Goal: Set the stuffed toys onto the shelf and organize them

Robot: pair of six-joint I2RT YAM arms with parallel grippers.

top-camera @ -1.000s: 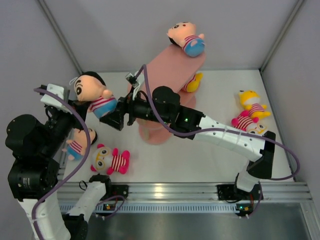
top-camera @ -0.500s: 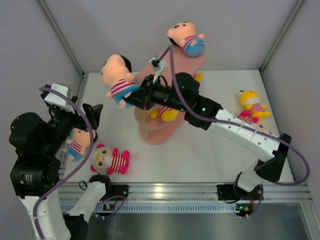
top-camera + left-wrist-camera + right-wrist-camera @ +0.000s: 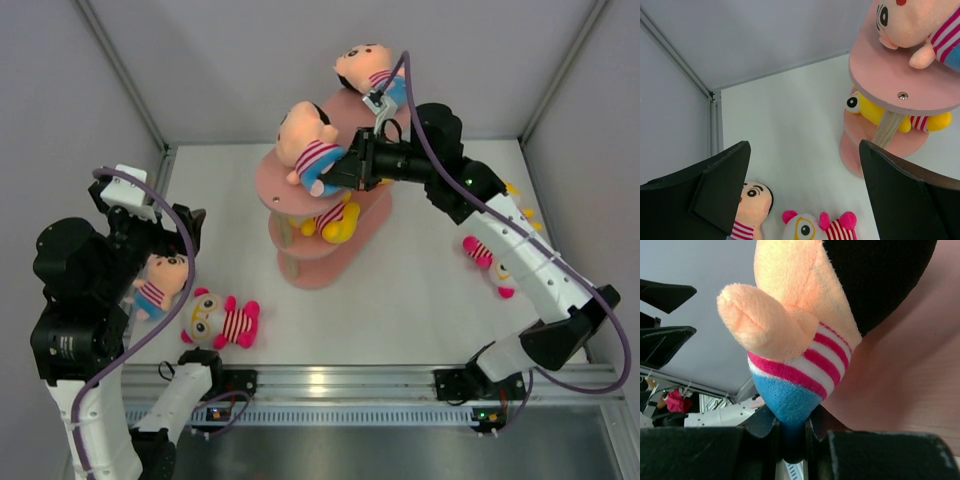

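I should turn the doll in my right gripper face up, closer to the other doll [image 3: 347, 112], because it is lying on its side near the top level's end [image 3: 274, 192].
The salmon-pink shelf [image 3: 318, 270] stands mid-table. My right gripper [image 3: 350, 168] is shut on the blue bottom of a peach-headed doll [image 3: 308, 148] and holds it over the top tier [image 3: 890, 80]. In the right wrist view its jaws [image 3: 790, 425] pinch the doll's blue cloth [image 3: 785, 395]. Another doll [image 3: 372, 72] lies on the top tier. A yellow toy [image 3: 335, 220] sits on a lower tier. My left gripper [image 3: 185, 225] is open and holds nothing, above a doll [image 3: 752, 205] and a pink white-faced toy [image 3: 812, 227] on the table.
A pink striped toy [image 3: 490, 262] lies on the table at the right, partly under the right arm. A yellow toy [image 3: 515, 190] peeks out behind that arm. Grey walls enclose the table on the left, back and right.
The right gripper closed on the doll that the left gripper held and carried it right and back to the shelf. The left gripper opened and stayed at the left.
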